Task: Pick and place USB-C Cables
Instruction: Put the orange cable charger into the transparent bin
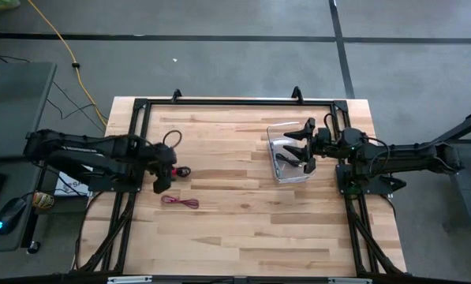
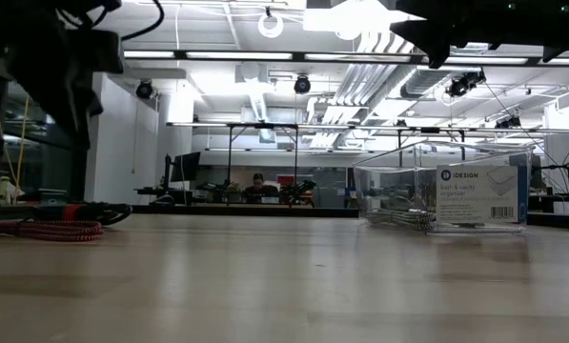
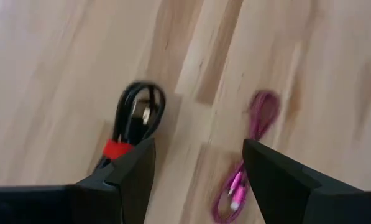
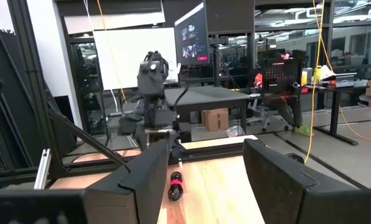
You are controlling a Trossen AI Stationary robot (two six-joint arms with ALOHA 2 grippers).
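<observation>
My gripper will lift the black cable bundle (image 1: 183, 172), and its loops will stay together and stand up instead of drooping, because a red tie (image 3: 117, 149) holds it tight.
A black cable bundle with a red tie (image 3: 133, 122) and a magenta-red cable bundle (image 3: 247, 155) lie flat on the wooden table at its left side. My left gripper (image 3: 197, 180) hangs open above them, pointing steeply down, and touches neither. The high view shows the black-and-red bundle (image 1: 179, 171) just beside this gripper (image 1: 164, 175) and the magenta one (image 1: 180, 202) nearer the front edge. My right gripper (image 1: 304, 147) is open and level, held high over the clear box (image 1: 276, 170). A dark cable (image 1: 285, 155) and a grey bundle (image 2: 398, 220) lie inside the box.
The clear plastic box (image 2: 446, 195) stands on the right half of the table. A black frame (image 1: 219, 102) runs along the table's edges. Bare wood (image 1: 243, 229) stretches across the middle and front. A yellow cord (image 1: 61, 43) lies on the floor beyond the table.
</observation>
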